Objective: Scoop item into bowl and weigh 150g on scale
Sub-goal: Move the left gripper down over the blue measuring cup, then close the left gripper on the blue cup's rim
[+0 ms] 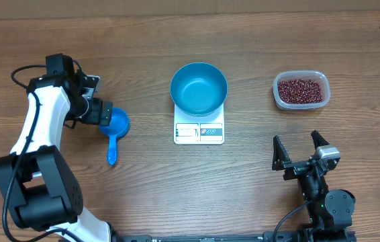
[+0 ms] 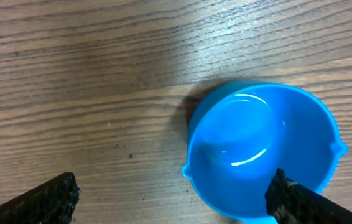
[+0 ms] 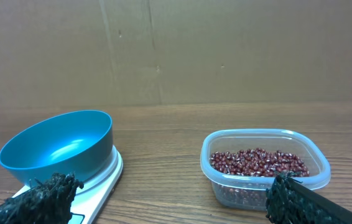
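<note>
I go on lowering my left gripper, as one finger is over the blue scoop's cup (image 2: 254, 146) and the other is over open wood, until they are on either side of the cup's rim (image 2: 188, 155), before I close it.
The blue bowl (image 1: 199, 89) stands empty on the white scale (image 1: 199, 129) at the table's middle; it also shows in the right wrist view, bowl (image 3: 58, 148) on scale (image 3: 104, 180). Red-brown beans (image 1: 301, 89) fill a clear tub (image 1: 278, 94), and the beans (image 3: 257, 163) appear there too. A small blue scoop (image 1: 115, 129) lies left of the scale, its cup empty. My left gripper (image 1: 104, 114) hangs open just over the scoop cup (image 2: 263, 146), one fingertip (image 2: 297, 199) above its rim. My right gripper (image 1: 297, 146) stands open near the front right, holding nothing.
The scoop's handle (image 1: 111, 153) points toward the front edge. The clear tub (image 3: 316, 171) sits at the back right, apart from the scale. A brown cardboard wall (image 3: 176, 50) backs the table. Bare wood lies between scale and tub.
</note>
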